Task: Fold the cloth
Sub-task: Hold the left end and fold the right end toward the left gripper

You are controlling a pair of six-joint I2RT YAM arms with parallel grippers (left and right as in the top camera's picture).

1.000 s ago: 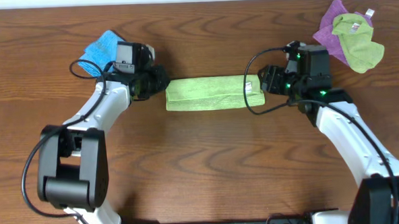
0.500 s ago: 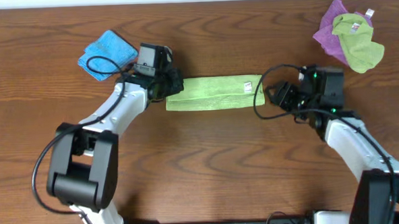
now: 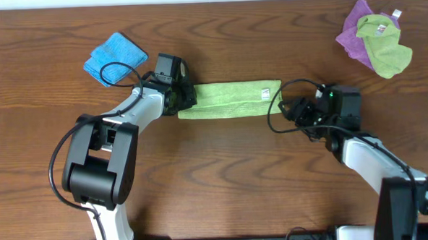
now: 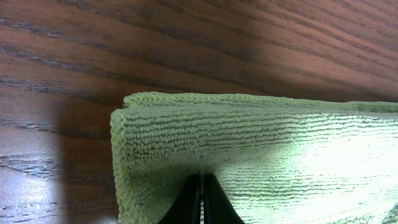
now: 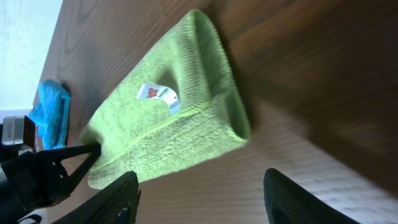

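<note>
The cloth's rumpled tag end (image 3: 277, 95) is past the open fingers of the robot's right gripper, so the robot should reach in, pinch that end's layers (image 5: 219, 102) together and fold them toward its left gripper.
The green cloth (image 3: 231, 100) lies folded into a long narrow strip across the middle of the table, with a white tag (image 3: 266, 93) near its right end. My left gripper (image 3: 185, 98) is shut, its tips resting on top of the strip's left end (image 4: 267, 155); in the left wrist view the fingers (image 4: 202, 186) are pressed together. My right gripper (image 3: 286, 113) is open and empty, just off the strip's right end. In the right wrist view the cloth (image 5: 168, 130) lies beyond the spread fingers (image 5: 202, 180), apart from them.
A folded blue cloth (image 3: 113, 58) lies at the back left, behind the left arm. A purple cloth (image 3: 356, 23) and another green cloth (image 3: 386, 49) lie bunched at the back right. The table is dark wood.
My left gripper has moved right and forward onto the strip's left end. My right gripper has moved toward the front, beside the right end.
</note>
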